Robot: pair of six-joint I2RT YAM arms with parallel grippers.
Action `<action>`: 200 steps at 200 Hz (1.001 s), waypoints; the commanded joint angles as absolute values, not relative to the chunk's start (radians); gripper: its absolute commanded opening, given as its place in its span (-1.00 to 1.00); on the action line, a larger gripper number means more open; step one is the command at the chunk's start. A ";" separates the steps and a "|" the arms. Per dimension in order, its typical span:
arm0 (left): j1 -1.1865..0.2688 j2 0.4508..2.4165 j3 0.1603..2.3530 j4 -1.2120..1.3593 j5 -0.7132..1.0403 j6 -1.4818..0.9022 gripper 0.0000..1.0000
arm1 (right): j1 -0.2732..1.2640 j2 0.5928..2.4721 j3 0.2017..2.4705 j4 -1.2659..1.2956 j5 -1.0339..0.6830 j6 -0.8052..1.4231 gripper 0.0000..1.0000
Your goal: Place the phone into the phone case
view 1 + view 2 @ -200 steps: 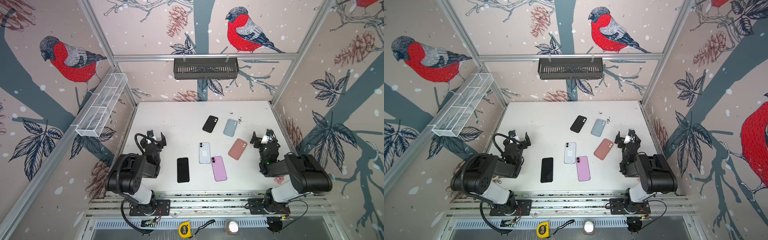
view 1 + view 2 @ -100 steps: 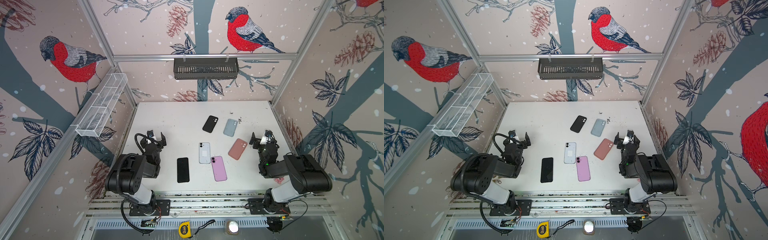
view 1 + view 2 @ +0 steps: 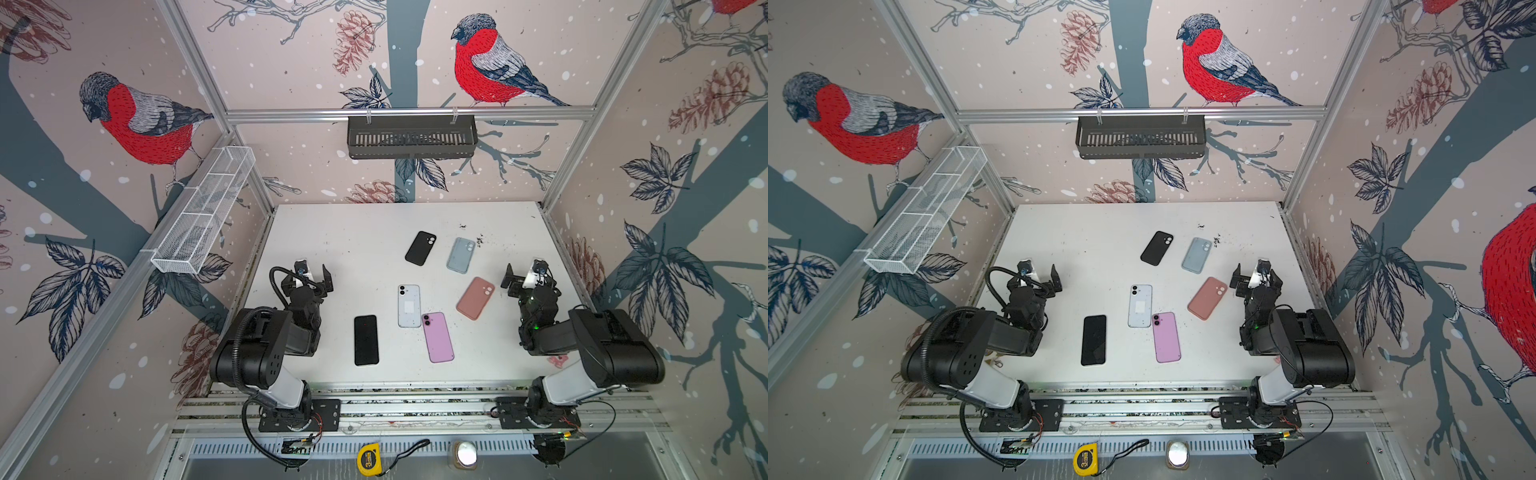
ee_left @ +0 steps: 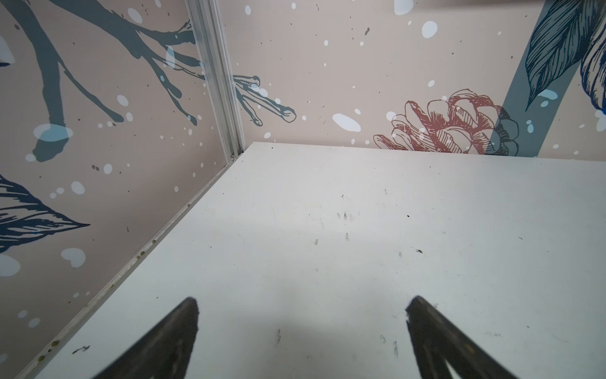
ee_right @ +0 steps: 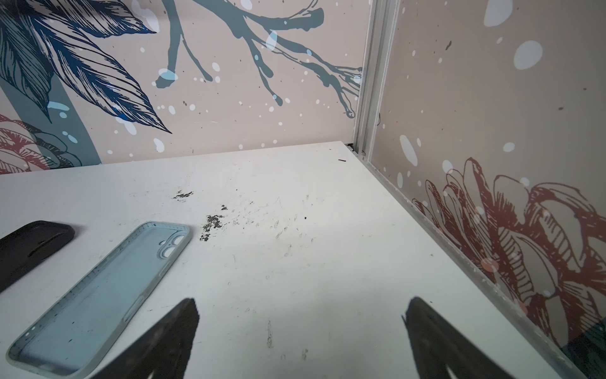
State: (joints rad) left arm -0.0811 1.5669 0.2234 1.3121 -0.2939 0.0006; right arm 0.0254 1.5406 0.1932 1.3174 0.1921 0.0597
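Note:
The salmon case point(image 3: 475, 298) is slanted the opposite way from the pink phone, so the robot's right gripper needs to take hold of the case's edge point(image 3: 485, 303) and turn the case before it takes the phone.
Three phones lie flat mid-table in both top views: a black phone point(image 3: 366, 340), a white phone point(image 3: 409, 306) and a pink phone point(image 3: 438, 337), the last two touching at a corner. Farther back lie a black phone case point(image 3: 420, 248), a light blue phone case point(image 3: 461, 255) and, nearer the right arm, a salmon phone case point(image 3: 475, 298). My left gripper point(image 3: 314, 272) hovers open at the table's left edge, empty point(image 4: 301, 305). Just right of the salmon case, my right gripper point(image 3: 523, 276) is open and empty point(image 5: 300, 306). The right wrist view shows the blue case point(image 5: 98, 295), hollow side up, and the black case point(image 5: 29, 249).
The white table point(image 3: 353, 232) is walled on three sides. A white wire basket point(image 3: 203, 212) hangs on the left wall and a black basket point(image 3: 411, 137) on the back rail. Dark crumbs point(image 5: 211, 224) lie beside the blue case. A yellow tape measure point(image 3: 368, 459) sits below the front rail.

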 commanded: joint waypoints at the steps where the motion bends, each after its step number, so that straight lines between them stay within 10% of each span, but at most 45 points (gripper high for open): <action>1: -0.080 1.565 0.225 1.339 -0.301 -0.001 0.97 | 0.025 1.539 0.198 1.331 0.181 0.078 1.00; 54: -0.092 1.540 0.225 1.335 -0.321 0.013 0.97 | 0.050 1.523 0.200 1.327 0.278 0.076 1.00; 101: -0.229 1.265 0.538 0.699 -0.329 0.033 0.97 | 0.211 1.299 0.397 0.889 0.701 0.302 1.00; 138: -0.316 1.147 0.675 0.493 -0.055 0.075 0.97 | 0.051 1.210 0.600 0.351 0.032 0.705 1.00; 200: -0.387 1.191 0.919 0.127 0.039 0.114 0.64 | 0.223 1.275 0.727 -0.180 0.020 0.672 0.95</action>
